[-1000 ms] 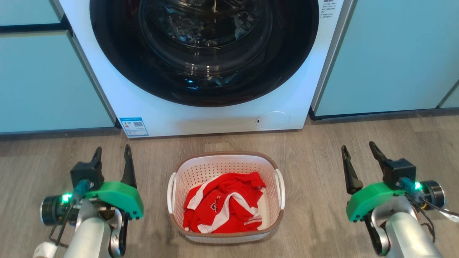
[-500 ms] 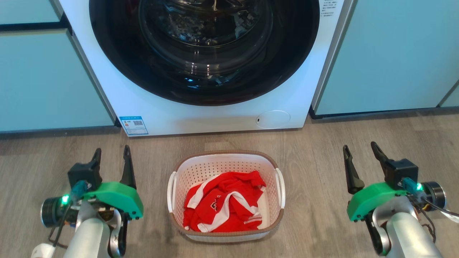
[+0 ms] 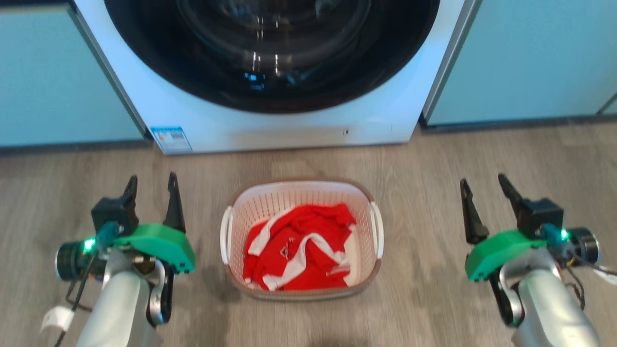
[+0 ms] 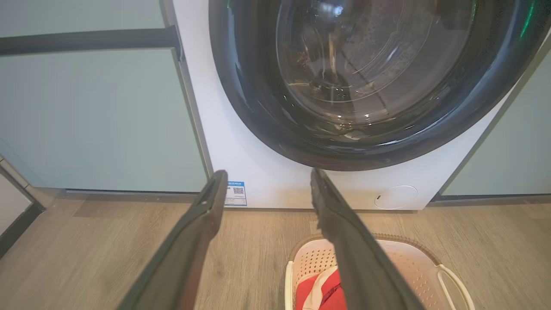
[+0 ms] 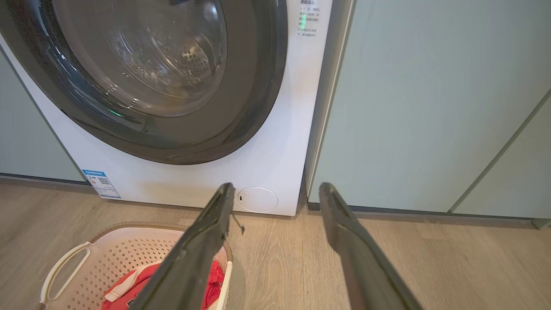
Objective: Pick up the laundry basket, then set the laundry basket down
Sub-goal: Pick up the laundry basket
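The white handles are across from each other, halfway along the laundry basket's sides, so the laundry basket will hang about level when I lift it with both grippers.
The laundry basket stands on the wood floor in front of the washing machine, white and perforated with a brown rim and a white handle on each side. A red and white garment lies inside it. My left gripper hovers open to the basket's left, apart from it, with nothing between its fingers. To the basket's right, further off, my right gripper is open and empty too. The basket shows at the bottom right of the left wrist view and the basket at the bottom left of the right wrist view.
A white front-loading washing machine with a dark round door stands just behind the basket. Pale green cabinet fronts flank it on both sides. Wood floor stretches around the basket and under both arms.
The whole head view has shifted: the washer and basket sit higher in the scene, so the camera moved. Both grippers stay open and keep their places beside the basket.
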Available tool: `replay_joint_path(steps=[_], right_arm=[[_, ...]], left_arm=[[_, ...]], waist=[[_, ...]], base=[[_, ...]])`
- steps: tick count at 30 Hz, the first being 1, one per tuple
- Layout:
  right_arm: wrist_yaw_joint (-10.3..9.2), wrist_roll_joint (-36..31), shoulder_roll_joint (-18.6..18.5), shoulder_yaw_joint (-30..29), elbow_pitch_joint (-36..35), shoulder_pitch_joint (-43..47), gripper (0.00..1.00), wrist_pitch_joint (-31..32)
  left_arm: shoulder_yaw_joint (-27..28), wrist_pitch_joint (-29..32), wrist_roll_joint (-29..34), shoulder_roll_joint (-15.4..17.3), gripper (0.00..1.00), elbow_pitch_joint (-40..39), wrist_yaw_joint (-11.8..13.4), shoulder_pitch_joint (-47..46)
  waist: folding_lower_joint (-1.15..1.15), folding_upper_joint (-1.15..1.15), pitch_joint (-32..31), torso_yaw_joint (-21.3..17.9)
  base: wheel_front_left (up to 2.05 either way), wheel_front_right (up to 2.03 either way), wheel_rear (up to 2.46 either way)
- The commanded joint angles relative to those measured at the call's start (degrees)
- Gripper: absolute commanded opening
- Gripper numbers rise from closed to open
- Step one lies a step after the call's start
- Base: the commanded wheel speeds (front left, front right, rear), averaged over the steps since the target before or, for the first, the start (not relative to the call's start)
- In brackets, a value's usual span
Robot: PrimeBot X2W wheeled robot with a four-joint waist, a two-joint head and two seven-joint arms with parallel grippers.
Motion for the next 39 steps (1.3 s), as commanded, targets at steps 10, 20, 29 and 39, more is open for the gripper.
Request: replay_joint_path(steps=[10, 20, 29, 39], right_arm=[[-0.09, -0.6, 0.1, 0.4, -1.4, -8.0, 1.00, -0.8], [-0.09, -0.5, 0.4, 2.4, 2.0, -13.9, 1.00, -0.8], [-0.09, 0.2, 1.0, 4.6, 6.0, -17.5, 1.00, -0.8], [-0.09, 1.1, 1.6, 6.9, 11.0, -21.0, 1.00, -0.8]], left_arm=[[0.2, -2.5, -0.6, 0.3, 1.00, 3.9, -1.7, -11.8], [-0.3, -4.3, -1.8, -0.8, 1.00, 15.2, -3.7, -21.2], [-0.6, -5.0, -2.6, -1.5, 1.00, 25.2, -5.5, -27.1], [-1.4, -5.3, -2.6, -1.5, 1.00, 34.6, -8.1, -31.9]], waist=[[0.00, 0.00, 15.6, 0.4], [0.00, 0.00, 26.4, 0.3], [0.00, 0.00, 31.5, -0.2], [0.00, 0.00, 36.3, -1.0]], base=[[0.00, 0.00, 0.00], [0.00, 0.00, 0.00], [0.00, 0.00, 0.00], [0.00, 0.00, 0.00]])
